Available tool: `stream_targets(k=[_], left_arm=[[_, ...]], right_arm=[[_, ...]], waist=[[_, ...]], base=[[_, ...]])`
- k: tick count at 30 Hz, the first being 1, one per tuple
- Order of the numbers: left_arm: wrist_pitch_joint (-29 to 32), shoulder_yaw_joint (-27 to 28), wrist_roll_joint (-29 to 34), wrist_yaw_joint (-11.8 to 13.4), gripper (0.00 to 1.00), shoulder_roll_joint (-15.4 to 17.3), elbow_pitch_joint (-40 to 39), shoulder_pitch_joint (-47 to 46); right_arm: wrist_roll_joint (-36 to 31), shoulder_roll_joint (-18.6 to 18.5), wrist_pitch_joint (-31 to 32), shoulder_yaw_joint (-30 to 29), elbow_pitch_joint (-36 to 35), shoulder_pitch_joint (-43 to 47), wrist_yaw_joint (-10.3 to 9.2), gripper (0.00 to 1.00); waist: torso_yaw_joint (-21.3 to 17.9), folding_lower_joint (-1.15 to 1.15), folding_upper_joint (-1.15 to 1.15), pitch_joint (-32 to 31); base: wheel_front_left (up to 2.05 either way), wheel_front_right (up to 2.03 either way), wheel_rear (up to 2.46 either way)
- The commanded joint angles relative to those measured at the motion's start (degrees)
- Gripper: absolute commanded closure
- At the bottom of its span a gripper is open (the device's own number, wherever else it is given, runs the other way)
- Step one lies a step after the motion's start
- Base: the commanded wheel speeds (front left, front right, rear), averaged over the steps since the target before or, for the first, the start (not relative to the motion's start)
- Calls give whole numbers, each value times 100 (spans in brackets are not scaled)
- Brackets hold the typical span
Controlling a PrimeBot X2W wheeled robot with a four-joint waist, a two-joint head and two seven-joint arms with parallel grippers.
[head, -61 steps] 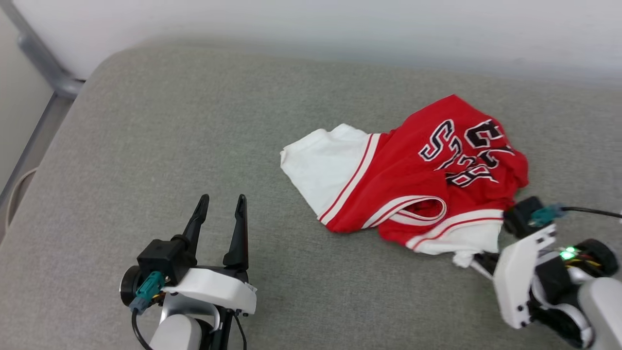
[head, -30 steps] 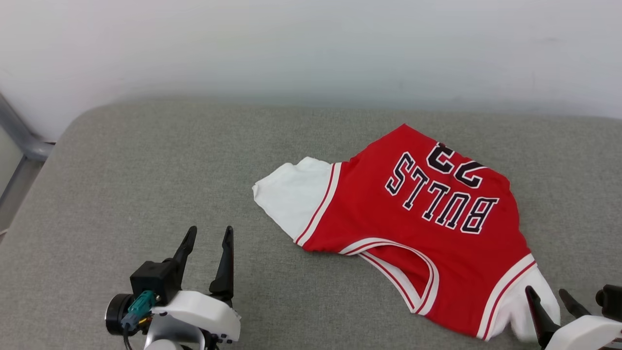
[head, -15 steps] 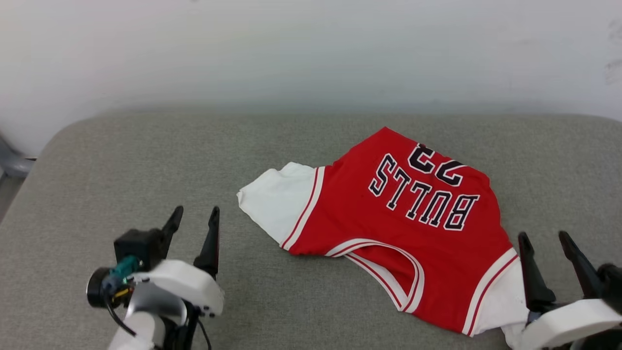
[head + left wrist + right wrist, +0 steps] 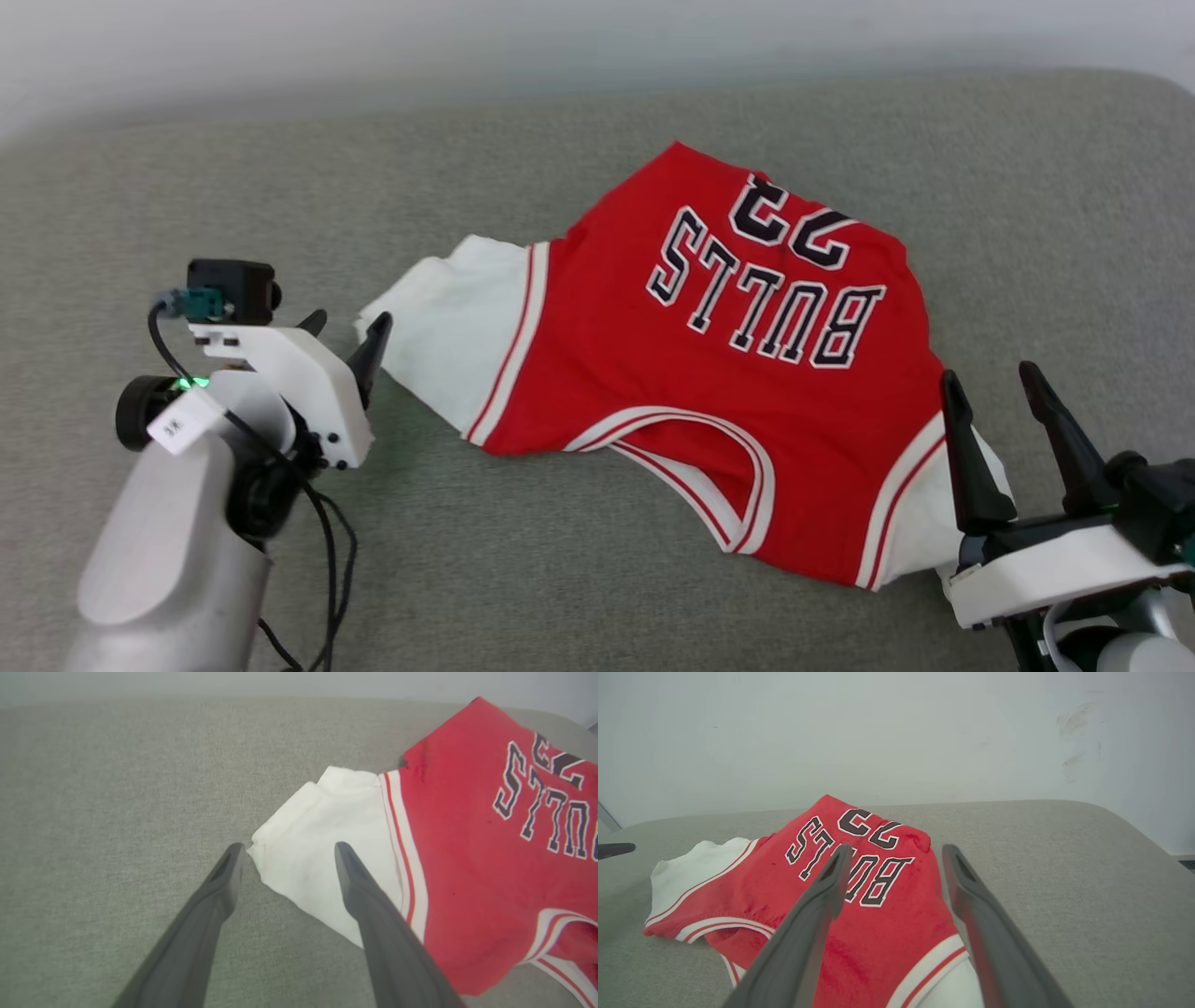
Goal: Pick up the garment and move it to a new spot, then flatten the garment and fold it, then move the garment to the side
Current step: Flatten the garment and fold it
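Note:
The number (image 4: 808, 208) is cut off at the jersey's far edge, so I expect more red cloth folded (image 4: 717, 190) underneath to come out when I lift the jersey.
The garment (image 4: 709, 373) is a red jersey with white sleeves and black BULLS lettering, lying spread on the grey cushion (image 4: 560, 579) with the letters upside down. My left gripper (image 4: 347, 334) is open beside the tip of its left white sleeve (image 4: 322, 849), whose corner lies between the spread fingers in the left wrist view. My right gripper (image 4: 991, 390) is open over the near right white sleeve (image 4: 920, 537), with nothing held. The right wrist view looks along the jersey (image 4: 859, 914) between open fingers.
A pale wall (image 4: 896, 732) runs behind the grey cushion. The cushion's rounded right edge (image 4: 1157, 854) drops off to the right. Bare cushion lies to the left of the jersey (image 4: 121, 187) and in front of it.
The head camera has turned to the right. My left gripper has swung right to the jersey's white sleeve tip. Since two seconds ago the crumpled jersey has been let go and lies spread.

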Motion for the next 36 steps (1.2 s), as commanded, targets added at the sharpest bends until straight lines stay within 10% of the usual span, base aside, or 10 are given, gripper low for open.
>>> stream_targets(k=[1,15,17,27,36], left_arm=[[295,-27,-109,-38,0,96,175,-179],[2814,-516,-722,-137,4,457,1078,-565],[2764,-546,-734,-136,100,395,1049,-546],[1799,-417,-545,23,100,428,625,-385],[1316,-324,-487,204,100,433,-271,-82]], right_arm=[[89,27,-57,24,71,-122,-7,0],[327,26,-255,11,615,-432,-7,0],[372,26,-237,-22,702,-478,-7,0],[594,26,535,-464,1092,-391,-7,0],[1066,-488,2530,-679,938,22,-6,0]], waist=[[-286,0,0,324],[-651,0,0,848],[-668,0,0,875],[-579,0,0,595],[-391,0,0,326]], base=[[0,0,0],[0,0,0],[0,0,0],[0,0,0],[0,0,0]])
